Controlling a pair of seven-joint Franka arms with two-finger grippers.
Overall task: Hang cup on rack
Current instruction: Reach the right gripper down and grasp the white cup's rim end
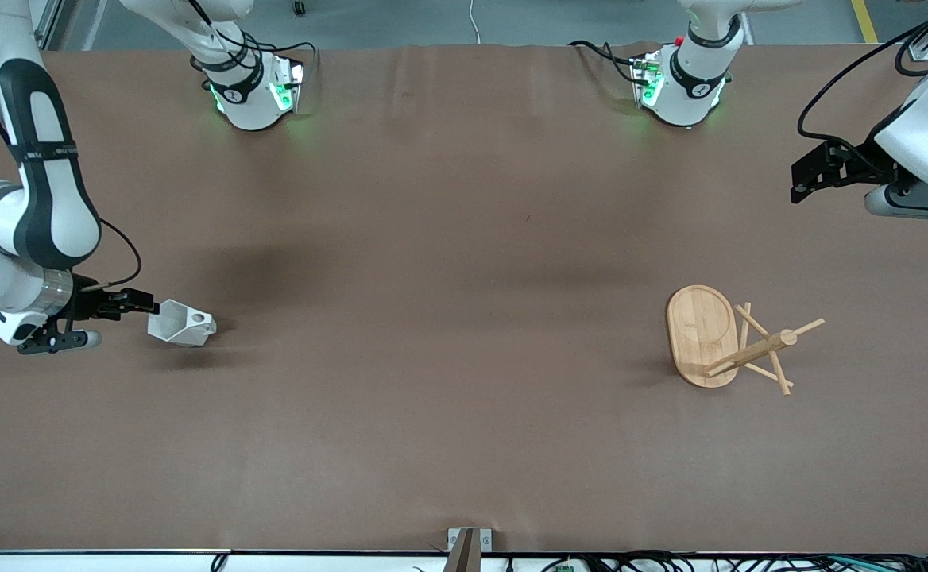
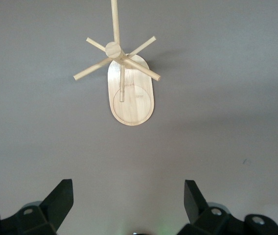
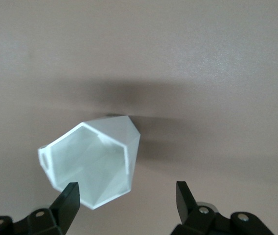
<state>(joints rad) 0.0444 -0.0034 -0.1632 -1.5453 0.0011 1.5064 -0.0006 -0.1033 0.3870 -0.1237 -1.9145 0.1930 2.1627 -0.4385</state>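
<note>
I expect the white faceted cup [image 1: 181, 324] to show a hole in its side when I lift and turn it, because a small oval opening [image 3: 44, 159] can be seen next to the cup's rim.
The white faceted cup [image 1: 182, 324] lies on its side on the table toward the right arm's end, its mouth facing my right gripper [image 1: 137, 304]. In the right wrist view the cup [image 3: 92, 164] sits just ahead of the open right gripper [image 3: 127, 188], with one fingertip [image 3: 70, 193] at the rim; nothing is held. The bamboo rack [image 1: 702, 334] stands upright toward the left arm's end, its pegs spreading from the post top [image 1: 786, 338]. My left gripper [image 1: 799, 183] is open and empty, high above the table, with the rack [image 2: 131, 95] well ahead of it [image 2: 128, 188].
The brown table covering [image 1: 448, 318] is bare between the cup and the rack. The two arm bases [image 1: 253, 91] stand along the edge farthest from the front camera. A small bracket [image 1: 468, 544] sits at the nearest edge.
</note>
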